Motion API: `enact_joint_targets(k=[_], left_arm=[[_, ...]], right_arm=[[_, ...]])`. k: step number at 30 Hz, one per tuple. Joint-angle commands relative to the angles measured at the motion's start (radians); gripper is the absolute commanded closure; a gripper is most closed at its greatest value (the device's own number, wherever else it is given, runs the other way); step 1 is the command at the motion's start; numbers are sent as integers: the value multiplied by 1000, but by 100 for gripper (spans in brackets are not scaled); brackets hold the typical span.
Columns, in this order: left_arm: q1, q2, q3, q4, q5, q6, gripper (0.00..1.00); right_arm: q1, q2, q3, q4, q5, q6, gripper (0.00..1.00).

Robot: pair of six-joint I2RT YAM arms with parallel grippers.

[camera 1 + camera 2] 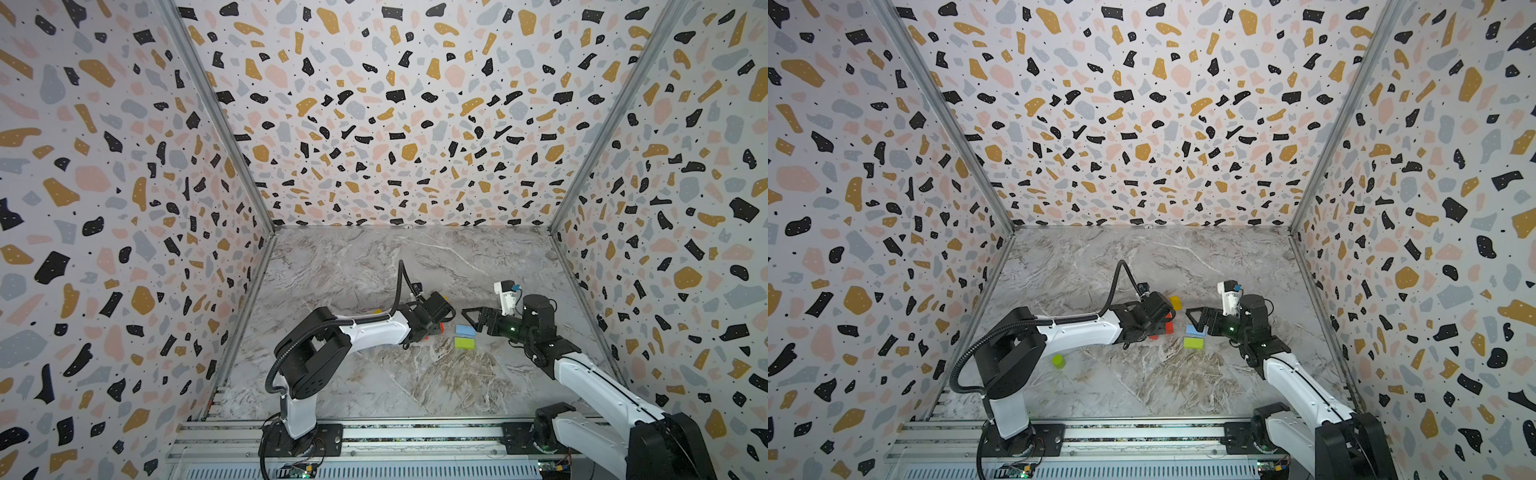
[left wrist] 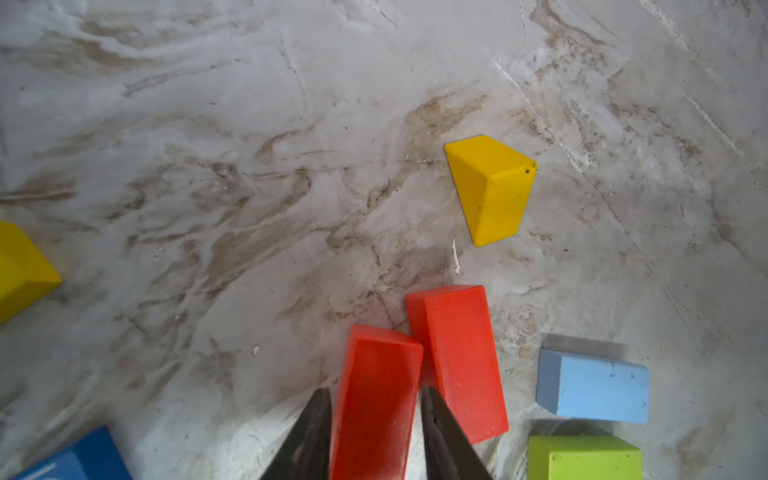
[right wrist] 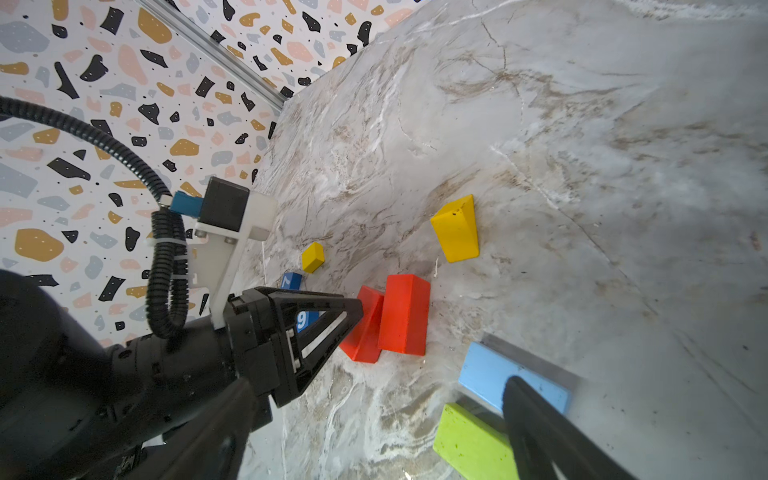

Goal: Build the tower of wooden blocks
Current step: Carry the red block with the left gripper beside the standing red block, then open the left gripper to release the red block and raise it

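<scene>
My right gripper should push the second red brick flush [image 2: 470, 368], because the second red brick's far end [image 2: 448, 295] sticks out past the red brick in my left gripper.
The wood block tower is out of view; the blocks lie loose on the marble table. My left gripper [image 2: 376, 390] is shut on a red brick [image 2: 374, 407], which tilts against a second red brick [image 2: 457, 357] standing beside it [image 3: 405, 316]. A thin sliver of light shows along one finger. My right gripper [image 3: 374, 436] is wide open and holds nothing. One of its fingers [image 3: 540, 419] hangs over the light blue slab [image 3: 486, 374], next to the lime slab [image 3: 469, 444]. In both top views the two grippers [image 1: 432, 328] [image 1: 471, 316] face each other across these slabs [image 1: 1196, 330].
A yellow block [image 2: 486, 187] lies beyond the red bricks, and a yellow cube [image 3: 312, 257] and two blue numbered cubes [image 3: 291, 280] beyond the left gripper. A lime cylinder [image 1: 1059, 360] stands by the left arm. Patterned walls close three sides.
</scene>
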Motion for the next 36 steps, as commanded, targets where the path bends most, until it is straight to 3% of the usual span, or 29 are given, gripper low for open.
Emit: enact_joint_targets(k=[1, 6, 10, 14, 19, 23, 36], left_arm=[[-6, 9, 28, -5, -35, 2, 61], [-6, -4, 39, -27, -54, 13, 50], [-6, -67, 33, -60, -95, 33, 38], [-2, -155, -32, -61, -114, 54, 38], [8, -244, -146, -35, -109, 70, 45], [14, -312, -236, 10, -118, 70, 45], [37, -402, -427, 162, -99, 142, 43]], right_arm=[[-7, -13, -9, 30, -25, 11, 5], [-11, -12, -8, 28, -28, 8, 6], [-17, 1, -5, 25, -30, 1, 12], [-17, 23, 14, 0, -26, -25, 32], [-16, 67, 48, -40, -28, -43, 65], [-9, 100, 76, -87, -19, -69, 78], [99, 359, 210, -119, 20, -123, 83]])
